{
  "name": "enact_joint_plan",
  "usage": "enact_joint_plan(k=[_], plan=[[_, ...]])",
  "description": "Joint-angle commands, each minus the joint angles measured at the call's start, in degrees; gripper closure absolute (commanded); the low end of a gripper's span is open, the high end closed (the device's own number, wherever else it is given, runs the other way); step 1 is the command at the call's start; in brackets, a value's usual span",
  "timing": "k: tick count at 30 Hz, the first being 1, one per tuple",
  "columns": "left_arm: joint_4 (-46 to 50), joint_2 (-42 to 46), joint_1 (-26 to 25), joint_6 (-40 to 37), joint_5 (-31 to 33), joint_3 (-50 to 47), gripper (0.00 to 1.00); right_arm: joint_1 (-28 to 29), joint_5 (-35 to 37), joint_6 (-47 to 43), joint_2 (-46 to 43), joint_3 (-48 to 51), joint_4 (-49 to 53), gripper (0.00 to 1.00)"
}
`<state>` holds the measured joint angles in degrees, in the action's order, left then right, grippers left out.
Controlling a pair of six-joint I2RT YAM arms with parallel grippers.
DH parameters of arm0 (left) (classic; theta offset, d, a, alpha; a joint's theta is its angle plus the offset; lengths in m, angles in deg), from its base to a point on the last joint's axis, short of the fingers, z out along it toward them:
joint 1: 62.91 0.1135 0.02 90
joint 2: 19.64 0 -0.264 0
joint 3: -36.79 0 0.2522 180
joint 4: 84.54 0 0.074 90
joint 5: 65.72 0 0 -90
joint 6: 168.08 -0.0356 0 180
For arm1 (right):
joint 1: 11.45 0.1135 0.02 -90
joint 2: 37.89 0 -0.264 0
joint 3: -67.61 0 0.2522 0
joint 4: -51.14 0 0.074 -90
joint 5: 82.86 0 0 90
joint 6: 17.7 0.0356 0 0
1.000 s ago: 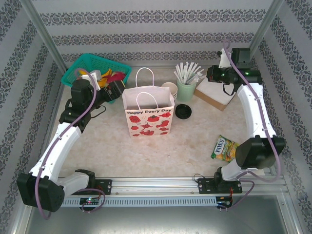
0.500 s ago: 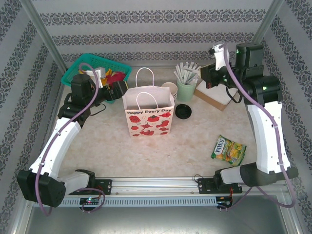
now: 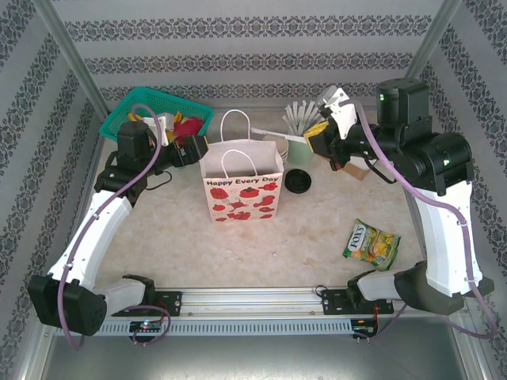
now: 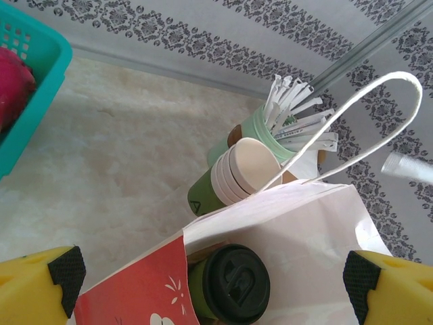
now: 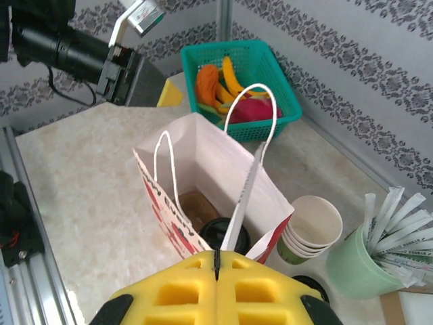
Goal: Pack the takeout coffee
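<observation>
The straw's loose end [image 3: 254, 130] leads toward the bag's opening, so the robot's right gripper should keep going over the bag and let go of the straw beside the coffee's black lid [image 4: 238, 284].
The takeout coffee [image 4: 230, 284], a dark green cup with a black lid, stands inside the white and red paper bag [image 3: 242, 186]. From the right wrist its lid [image 5: 215, 233] shows beside a brown carrier [image 5: 196, 206] on the bag's floor. My right gripper [image 5: 216, 254] hovers high to the right of the bag, shut on a white wrapped straw [image 5: 247, 189] that points out over the bag's mouth. In the top view the right gripper [image 3: 319, 132] sits right of the bag's handles. My left gripper [image 3: 198, 147] is open at the bag's back left corner, its yellow pads [image 4: 40, 288] wide apart.
A stack of green paper cups [image 4: 237, 172] and a mint cup of straws [image 3: 301, 144] stand behind the bag. A loose black lid [image 3: 298, 180] lies to its right. A teal basket [image 3: 158, 111] sits back left, a candy packet [image 3: 371, 241] front right.
The right arm has swung up and left from the back right corner to the right of the bag, still shut. The left arm has hardly moved.
</observation>
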<state>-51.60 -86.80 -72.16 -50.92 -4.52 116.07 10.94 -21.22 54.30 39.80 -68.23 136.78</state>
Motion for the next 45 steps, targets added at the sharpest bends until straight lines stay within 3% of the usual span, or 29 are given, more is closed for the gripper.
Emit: enact_joint_plan(k=[1,6,12,19,31,45], plan=[[0.73,1.14,0.65,-1.81,-2.55,0.76,0.00,0.77,-2.90,-4.78,0.17,0.20,2.64,1.00],[0.77,1.81,0.66,-2.19,-3.53,0.49,0.00,0.68,-4.72,-6.54,0.00,1.48,3.37,1.00],[-0.11,1.15,0.65,-1.54,-5.81,0.12,0.00,1.49,-0.69,-6.74,1.65,6.63,-3.95,1.00],[0.94,2.28,0.65,-1.81,-6.01,-0.96,0.00,3.47,2.29,-11.03,10.90,1.47,-2.28,1.00],[1.30,1.89,0.67,-0.85,-8.97,-1.90,0.00,4.88,1.53,-22.94,21.77,-3.51,-2.77,1.00],[1.91,0.74,0.65,-0.15,-8.25,-2.22,0.00,9.31,10.46,-29.00,30.99,-6.59,-4.30,1.00]])
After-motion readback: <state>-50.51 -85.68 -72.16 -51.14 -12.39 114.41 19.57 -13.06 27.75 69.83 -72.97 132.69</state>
